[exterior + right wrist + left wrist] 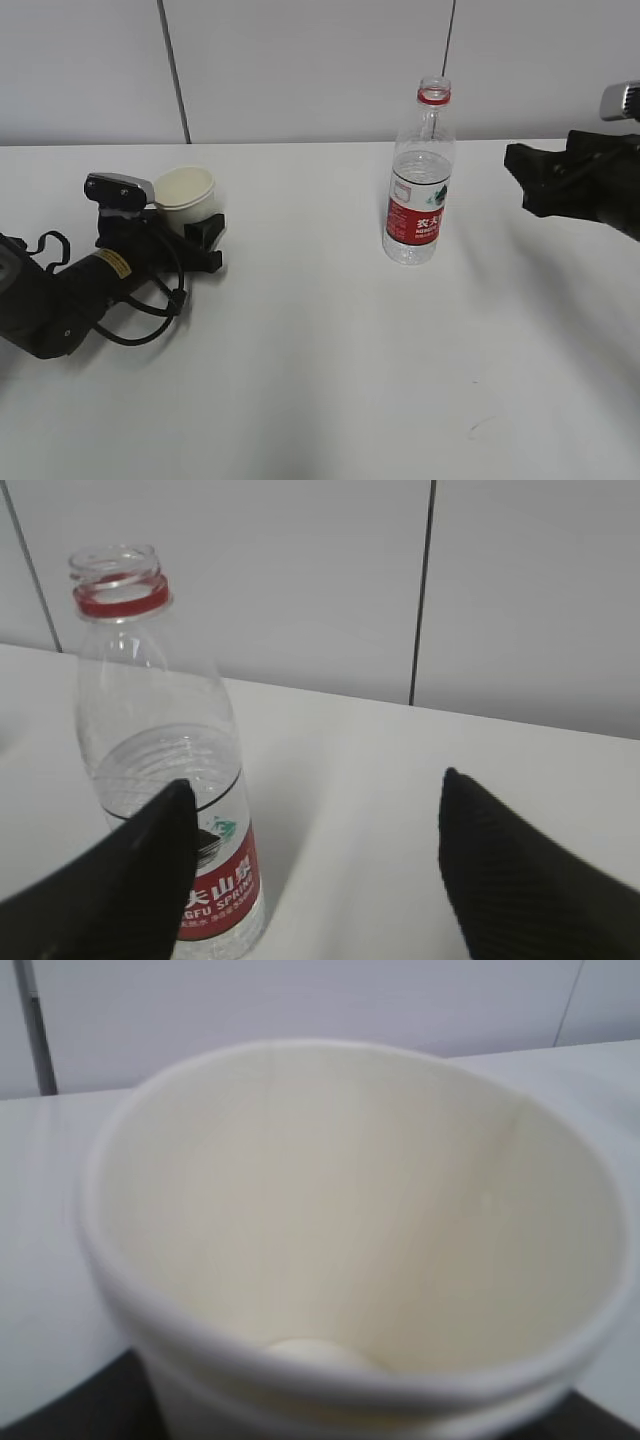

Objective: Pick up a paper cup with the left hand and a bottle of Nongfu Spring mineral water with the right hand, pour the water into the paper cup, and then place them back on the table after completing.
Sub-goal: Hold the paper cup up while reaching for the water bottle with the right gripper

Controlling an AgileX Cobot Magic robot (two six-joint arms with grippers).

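Observation:
My gripper will get the uncapped bottle to pour from its opening (435,84) when I tip the opening only slightly below level, because clear water (422,167) fills over half of the bottle.
The paper cup (186,190), white outside and cream inside, sits between the fingers of my left gripper (212,243), low over the table (320,380). It fills the left wrist view (340,1200) and looks empty; the gripper's fingers are visible on both sides of it there, and the jaws look shut on it. The Nongfu Spring bottle (420,170) stands upright in mid-table, uncapped, with a red neck ring and red label, and clear water (421,172) fills over half of it. My right gripper (522,180) is open and empty, to the right of the bottle. In the right wrist view the bottle (160,750) stands behind the left finger, apart from the open gripper (315,780).
A pale panelled wall (300,60) runs behind the table's far edge. The white tabletop stretches between cup and bottle and towards the front.

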